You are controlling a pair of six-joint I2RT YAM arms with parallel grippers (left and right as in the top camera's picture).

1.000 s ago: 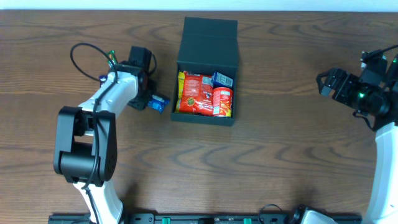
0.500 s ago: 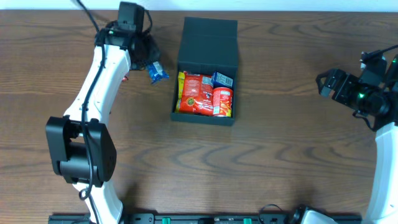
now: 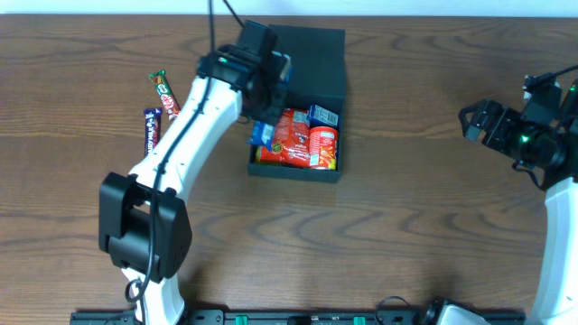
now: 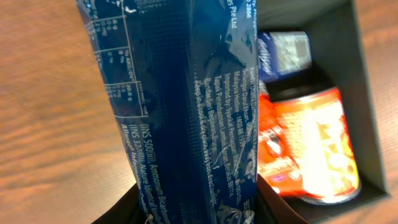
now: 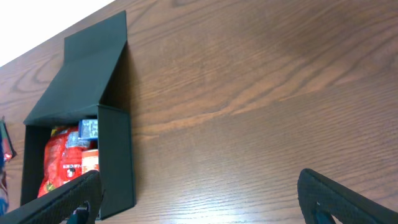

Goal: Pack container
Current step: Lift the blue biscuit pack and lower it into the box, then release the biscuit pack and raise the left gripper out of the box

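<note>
The blue snack packet (image 4: 183,99) is parallel to the container's side, so my left gripper should keep moving it down next to the red packet (image 3: 262,155) until it rests inside.
The container (image 3: 334,68) is a dark teal-grey box with its flap lid folded back, in the middle of the table. Inside lie a red packet (image 3: 287,137), an orange one (image 3: 323,147) and a small blue one (image 3: 323,116). My left gripper (image 3: 269,101) hangs over the box's left wall, shut on a blue snack packet (image 3: 263,134). That blue snack packet (image 4: 186,106) fills the left wrist view, pinched between the left gripper's (image 4: 196,208) fingers, with the box interior to its right. My right gripper (image 3: 476,119) stands open far to the right, holding nothing.
Two snack bars lie on the table to the left, a green-red one (image 3: 163,92) and a dark blue one (image 3: 151,126). In the right wrist view the container (image 5: 115,155) is at the left, and bare wood lies between the open fingers (image 5: 339,199).
My left arm has swung right from the table's left side, carrying the blue packet to the box's left edge. The two bars it covered now show. The right arm has not moved.
</note>
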